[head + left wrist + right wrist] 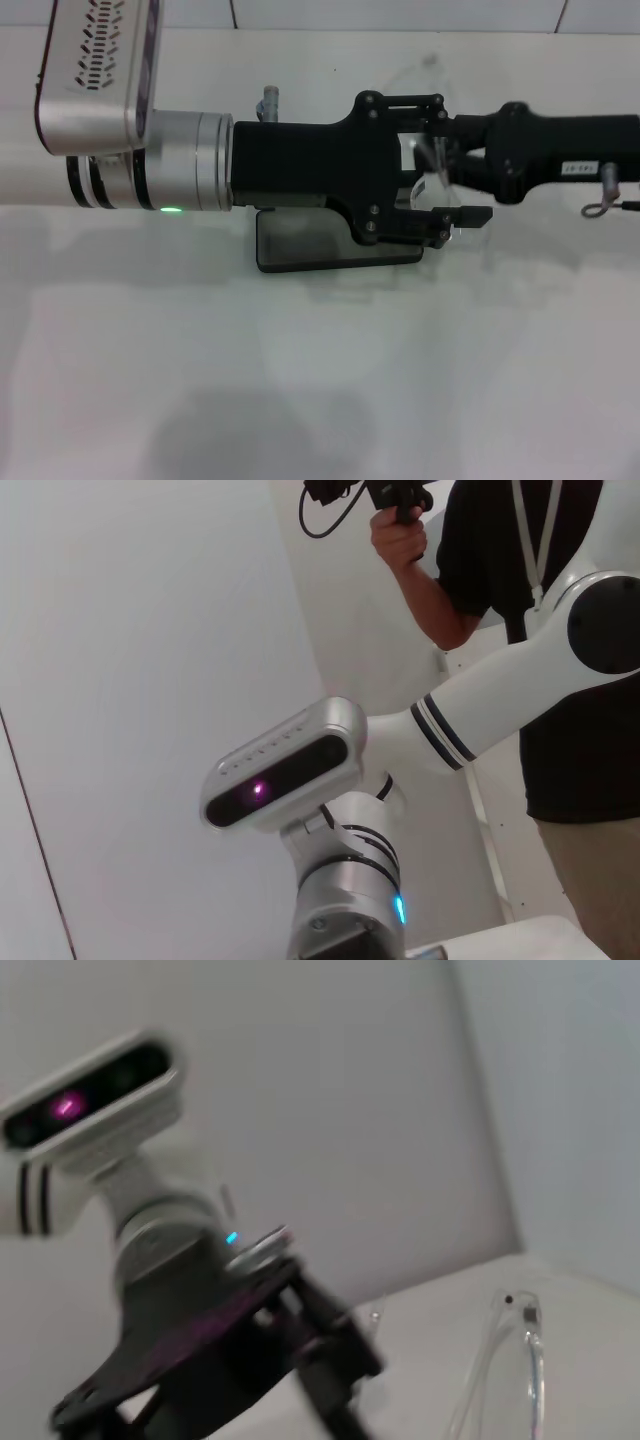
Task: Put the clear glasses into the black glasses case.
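The clear glasses (432, 188) are crowded together inside the left gripper's spread fingers, so the robot's right gripper should first back out and lift the glasses clear of those fingers.
Over the middle of the white table my left gripper (462, 160) reaches in from the left, its two black fingers spread wide and open. From the right, my right gripper (440, 152) points between those fingers, shut on the clear glasses (440, 195), which hang just below its tips. In the right wrist view the clear glasses (525, 1360) show close by, with the left gripper's black body (200, 1350) behind them. The black glasses case (300, 250) lies flat on the table under the left gripper, mostly hidden by it.
A small grey connector sticks out from the left gripper. A cable loop (598, 205) hangs off the right arm. In the left wrist view a person (480, 570) stands behind the right arm (480, 720). The table meets a white wall at the back.
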Motion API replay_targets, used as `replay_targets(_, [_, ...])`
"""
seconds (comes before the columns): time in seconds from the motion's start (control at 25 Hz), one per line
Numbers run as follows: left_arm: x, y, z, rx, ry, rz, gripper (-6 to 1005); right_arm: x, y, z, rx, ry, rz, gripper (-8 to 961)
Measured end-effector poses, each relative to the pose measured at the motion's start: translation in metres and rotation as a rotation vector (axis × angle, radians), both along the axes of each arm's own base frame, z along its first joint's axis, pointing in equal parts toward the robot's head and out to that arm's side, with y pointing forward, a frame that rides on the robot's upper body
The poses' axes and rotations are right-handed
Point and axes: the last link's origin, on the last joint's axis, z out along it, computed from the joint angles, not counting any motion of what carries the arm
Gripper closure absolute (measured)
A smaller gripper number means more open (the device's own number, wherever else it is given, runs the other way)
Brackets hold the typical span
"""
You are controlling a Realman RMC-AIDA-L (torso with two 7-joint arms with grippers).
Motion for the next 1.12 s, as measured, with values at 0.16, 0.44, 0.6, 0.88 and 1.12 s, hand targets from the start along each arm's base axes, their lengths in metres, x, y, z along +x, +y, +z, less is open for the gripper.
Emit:
replay_targets(0.16, [-0.002, -0.001, 0.000, 0.000, 0.000, 0.005, 297, -0.001, -0.003, -0.004, -0.019, -0.026, 0.023, 800])
replay_targets(0.44, [-0.002, -0.001, 0.000, -0.003, -0.001, 0.011, 297, 0.000, -0.009, -0.004, -0.045, -0.024, 0.041, 799])
replay_targets(0.6, [-0.002, -0.001, 0.000, -0.001, -0.002, 0.009, 297, -0.002, -0.013, -0.009, -0.082, -0.047, 0.064, 799])
replay_targets(0.88, [-0.002, -0.001, 0.000, 0.002, -0.002, 0.005, 297, -0.002, -0.021, -0.015, -0.151, -0.090, 0.099, 798])
replay_targets(1.12, [-0.002, -0.002, 0.000, -0.001, -0.005, 0.000, 297, -0.001, -0.024, -0.011, -0.169, -0.079, 0.105, 797])
